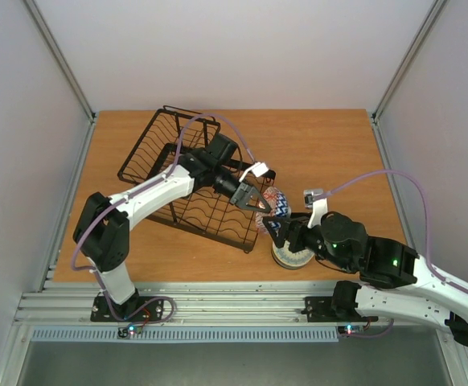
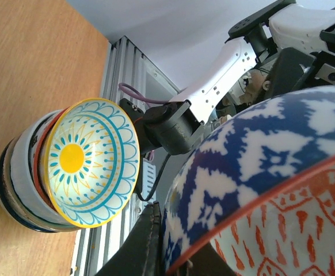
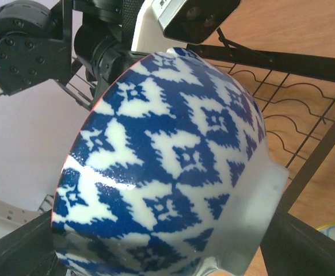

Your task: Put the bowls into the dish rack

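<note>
The robot's left gripper holds the bowl's rim [image 2: 254,204] and its arm reaches across the dish rack, so next the right gripper takes the bowl [image 3: 173,167] before the left gripper moves away.
A bowl [image 1: 277,199], blue-and-white outside and orange-patterned inside [image 2: 259,172], hangs in the air just off the dish rack's near right corner. My left gripper [image 1: 258,207] is shut on its rim, one dark finger [image 2: 136,247] pressed against the outside. In the right wrist view this bowl [image 3: 173,155] fills the space between my right gripper's [image 3: 156,253] wide-spread fingers [image 3: 311,247]; whether they touch it I cannot see. Below stands a stack of bowls [image 1: 292,256], topped by one with a yellow centre [image 2: 90,161]. The black wire dish rack [image 1: 149,153] lies left of centre, with no bowls visible in it.
The rack's wire edge [image 3: 305,115] runs right behind the held bowl. The right arm's body [image 1: 363,257] stretches along the table's front right. A metal rail [image 1: 218,310] borders the near edge, and grey walls close in both sides.
</note>
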`<control>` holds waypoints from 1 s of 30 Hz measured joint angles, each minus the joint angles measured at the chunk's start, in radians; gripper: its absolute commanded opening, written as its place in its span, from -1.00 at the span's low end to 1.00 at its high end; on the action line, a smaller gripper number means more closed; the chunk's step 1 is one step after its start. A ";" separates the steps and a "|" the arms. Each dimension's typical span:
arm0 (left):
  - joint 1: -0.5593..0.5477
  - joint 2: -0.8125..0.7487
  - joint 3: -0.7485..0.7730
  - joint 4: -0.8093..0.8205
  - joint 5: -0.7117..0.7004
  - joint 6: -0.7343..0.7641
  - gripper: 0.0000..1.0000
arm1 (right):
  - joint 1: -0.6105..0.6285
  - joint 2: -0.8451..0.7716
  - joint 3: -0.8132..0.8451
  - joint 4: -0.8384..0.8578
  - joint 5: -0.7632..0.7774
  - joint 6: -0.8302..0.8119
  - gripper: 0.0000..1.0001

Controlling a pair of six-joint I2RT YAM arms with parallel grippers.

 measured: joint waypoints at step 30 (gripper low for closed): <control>-0.030 -0.106 0.147 -0.244 -0.367 0.218 0.79 | -0.002 0.269 0.431 -0.520 0.326 -0.095 -0.97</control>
